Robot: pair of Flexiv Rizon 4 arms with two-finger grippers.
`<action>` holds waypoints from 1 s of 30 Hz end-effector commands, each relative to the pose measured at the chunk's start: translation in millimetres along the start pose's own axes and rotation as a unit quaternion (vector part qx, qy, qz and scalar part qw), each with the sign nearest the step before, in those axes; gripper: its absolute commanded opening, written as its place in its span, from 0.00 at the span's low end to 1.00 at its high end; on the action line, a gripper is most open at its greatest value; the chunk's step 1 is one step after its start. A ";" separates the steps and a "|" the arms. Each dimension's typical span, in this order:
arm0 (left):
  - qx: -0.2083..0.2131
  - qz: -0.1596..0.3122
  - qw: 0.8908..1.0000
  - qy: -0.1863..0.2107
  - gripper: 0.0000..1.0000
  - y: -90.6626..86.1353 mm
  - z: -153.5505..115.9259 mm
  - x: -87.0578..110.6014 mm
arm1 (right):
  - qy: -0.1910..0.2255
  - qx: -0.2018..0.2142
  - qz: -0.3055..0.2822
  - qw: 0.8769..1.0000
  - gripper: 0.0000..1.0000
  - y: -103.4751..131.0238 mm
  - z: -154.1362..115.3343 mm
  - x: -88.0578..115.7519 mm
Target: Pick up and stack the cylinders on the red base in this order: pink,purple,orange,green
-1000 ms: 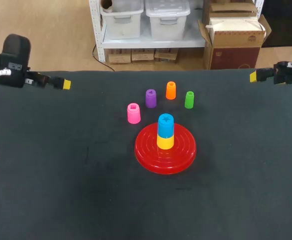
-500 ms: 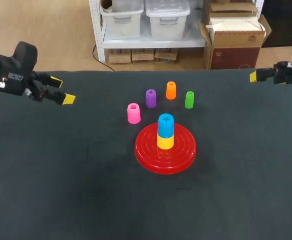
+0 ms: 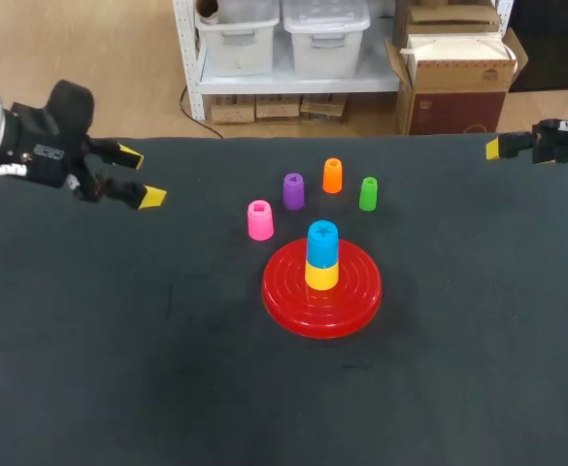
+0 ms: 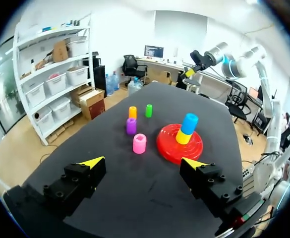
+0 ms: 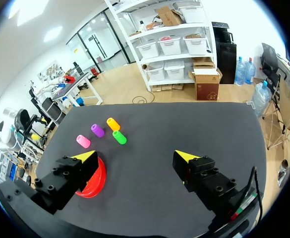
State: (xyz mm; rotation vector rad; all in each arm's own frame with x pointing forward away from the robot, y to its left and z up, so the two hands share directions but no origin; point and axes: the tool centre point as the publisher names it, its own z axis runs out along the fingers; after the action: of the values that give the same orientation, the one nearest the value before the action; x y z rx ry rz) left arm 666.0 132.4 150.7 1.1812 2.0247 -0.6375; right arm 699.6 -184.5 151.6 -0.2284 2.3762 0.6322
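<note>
The pink cylinder (image 3: pixel 260 221) will slip over the top of the blue cylinder when the robot stacks it, because the yellow cylinder shows as a short piece (image 3: pixel 322 278) under the blue cylinder.
On the black table stand the pink cylinder (image 3: pixel 259 220) (image 4: pixel 139 143), purple cylinder (image 3: pixel 293 190), orange cylinder (image 3: pixel 332 176) and green cylinder (image 3: pixel 368 193), all upright behind the red base (image 3: pixel 284 291). The base carries a blue cylinder (image 3: pixel 322 239) on a yellow cylinder (image 3: pixel 321 276). My left gripper (image 3: pixel 141 177) (image 4: pixel 143 162) hangs open over the table's far left, well apart from the pink cylinder, which lies ahead of its fingers. My right gripper (image 3: pixel 497 148) (image 5: pixel 136 155) is open at the far right edge, holding nothing; the cylinders (image 5: pixel 97 130) lie far ahead of it.
The table's far edge (image 3: pixel 264 139) runs just behind the row of cylinders. Bare black tabletop (image 3: pixel 167 369) spreads in front of the base and to both sides.
My left gripper has come in to the right, towards the cylinders, and turned so both yellow tips show. The right arm and all cylinders have kept still.
</note>
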 end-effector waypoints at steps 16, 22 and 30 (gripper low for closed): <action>-0.017 0.002 1.000 0.017 1.00 -5.3 6.6 -4.1 | 0.000 -0.002 0.000 1.000 1.00 -0.8 0.5 0.4; -0.017 0.002 1.000 0.017 1.00 -5.3 6.6 -4.1 | 0.045 0.004 -0.070 0.997 1.00 -4.7 3.9 -21.1; -0.017 0.002 1.000 0.017 1.00 -5.3 6.6 -4.1 | 0.187 -0.042 -0.244 0.951 1.00 33.2 65.0 -85.1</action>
State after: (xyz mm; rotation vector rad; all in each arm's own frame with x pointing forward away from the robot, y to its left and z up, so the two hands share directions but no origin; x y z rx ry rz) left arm 663.4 123.2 150.8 1.1796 2.0511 -0.5826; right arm 735.3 -156.2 174.1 -0.5469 2.3901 0.4933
